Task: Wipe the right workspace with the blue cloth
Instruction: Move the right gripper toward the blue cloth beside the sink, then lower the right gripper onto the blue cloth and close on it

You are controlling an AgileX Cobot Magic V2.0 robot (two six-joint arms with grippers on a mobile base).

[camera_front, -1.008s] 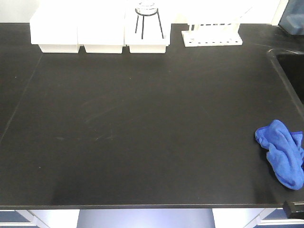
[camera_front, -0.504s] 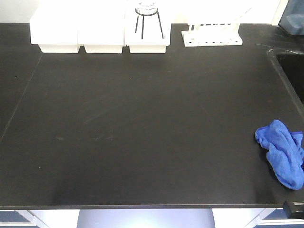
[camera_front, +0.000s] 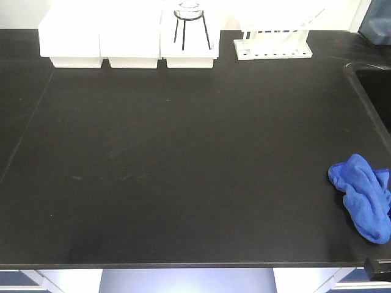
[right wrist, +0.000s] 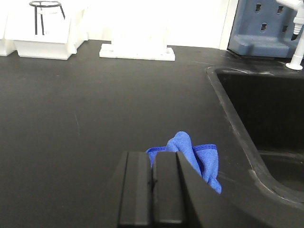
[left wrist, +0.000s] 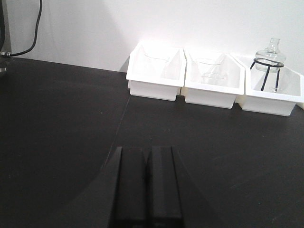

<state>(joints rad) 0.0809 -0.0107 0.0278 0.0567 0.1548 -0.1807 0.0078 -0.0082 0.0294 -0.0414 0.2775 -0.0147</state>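
Note:
The blue cloth (camera_front: pixel 369 210) is gathered in a thick raised fold (camera_front: pixel 357 175). I expect it to stay bunched rather than open flat when I lift and carry it.
The blue cloth (camera_front: pixel 363 198) lies crumpled on the black bench (camera_front: pixel 183 159) near its right front edge, beside the sink. In the right wrist view the cloth (right wrist: pixel 197 154) lies just beyond and to the right of my right gripper (right wrist: pixel 153 154), whose jaws are pressed together with nothing between them. My left gripper (left wrist: pixel 146 151) is also shut and empty, over bare bench on the left side, in the left wrist view. Only the tip of my right gripper shows in the front view.
Three white bins (camera_front: pixel 128 39) stand along the back edge, one holding a glass flask on a black wire stand (camera_front: pixel 189 21). A white test-tube rack (camera_front: pixel 273 43) stands to their right. A black sink (right wrist: pixel 266 118) drops off at the bench's right.

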